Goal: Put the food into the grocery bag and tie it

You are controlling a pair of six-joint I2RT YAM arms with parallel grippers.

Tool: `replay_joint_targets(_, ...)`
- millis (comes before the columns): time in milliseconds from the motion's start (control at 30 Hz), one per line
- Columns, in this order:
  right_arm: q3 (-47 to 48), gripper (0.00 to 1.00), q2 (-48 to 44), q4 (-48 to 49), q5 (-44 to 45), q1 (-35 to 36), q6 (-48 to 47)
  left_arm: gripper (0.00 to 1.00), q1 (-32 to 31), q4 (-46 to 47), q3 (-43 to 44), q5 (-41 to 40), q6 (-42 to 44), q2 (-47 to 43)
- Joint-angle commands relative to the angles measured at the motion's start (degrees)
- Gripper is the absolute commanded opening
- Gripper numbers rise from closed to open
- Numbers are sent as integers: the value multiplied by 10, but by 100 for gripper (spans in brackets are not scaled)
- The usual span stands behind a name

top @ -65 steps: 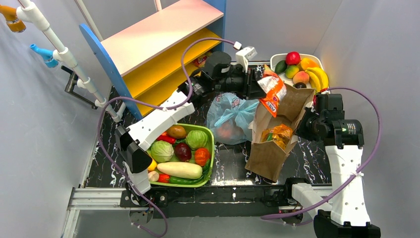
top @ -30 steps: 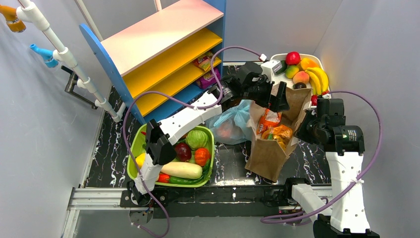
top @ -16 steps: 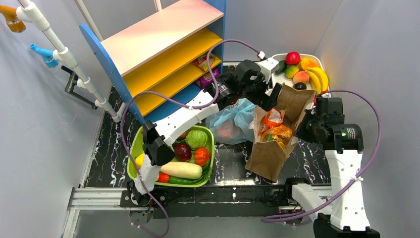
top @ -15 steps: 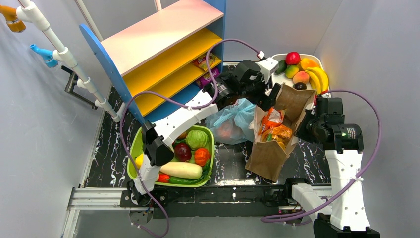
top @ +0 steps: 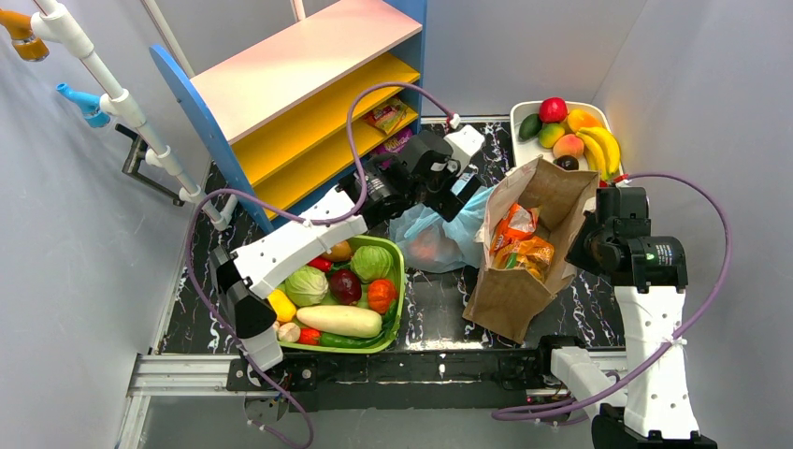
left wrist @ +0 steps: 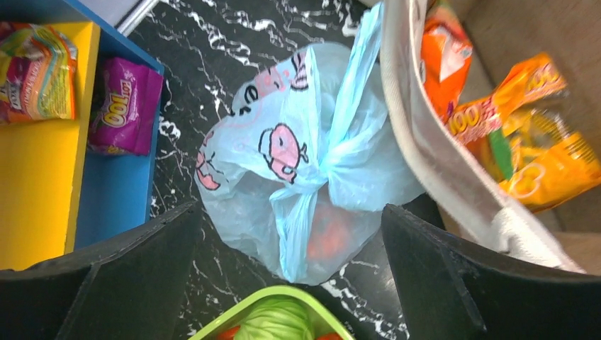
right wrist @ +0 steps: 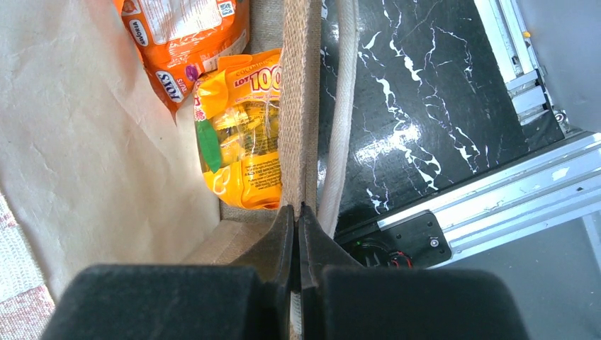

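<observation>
My left gripper should go on moving down until its open fingers, in line with the grocery bag's knot (left wrist: 324, 168) facing up, straddle the gathered plastic (left wrist: 310, 185) before it closes.
The grocery bag (top: 425, 238) (left wrist: 283, 142), light blue with pink drawings, lies on the black marble table between the green basket and the brown paper bag, its handles knotted. An orange fruit (left wrist: 333, 237), the food, shows through the plastic. My left gripper (top: 455, 198) (left wrist: 290, 234) hangs open above it, one finger on each side, touching nothing. My right gripper (top: 584, 234) (right wrist: 298, 209) is shut on the rim of the brown paper bag (top: 524, 281) (right wrist: 106, 142), holding it up and open. Orange snack packets (top: 519, 245) (right wrist: 241, 142) lie inside the paper bag.
A green basket (top: 402, 271) of cabbages, a white radish and other vegetables stands at the front left. A white tray (top: 516, 117) of fruit is at the back right. The blue and yellow shelf (top: 309, 103) holds snack packets (left wrist: 124, 106) close to my left gripper.
My left gripper carried an orange snack packet over the paper bag, let it go inside, then drew back left, open, to above the blue bag. The right gripper kept its hold.
</observation>
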Motion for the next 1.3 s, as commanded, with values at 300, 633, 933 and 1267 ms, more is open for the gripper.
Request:
replay_joint_targets(300,-13,1,4,13,-5,4,-8,98,33,26,-75,69,30,6)
replay_joint_targets(633,-7,1,16,16,-6,17,-15,98,32,79,-91,67,19,50)
replay_joint_targets(933,-11,1,20,18,-8,33,-21,98,32,106,-113,78,62,85)
replay_joint_targets(1267,-15,1,19,21,-1,55,-23,98,32,117,-126,98,29,125)
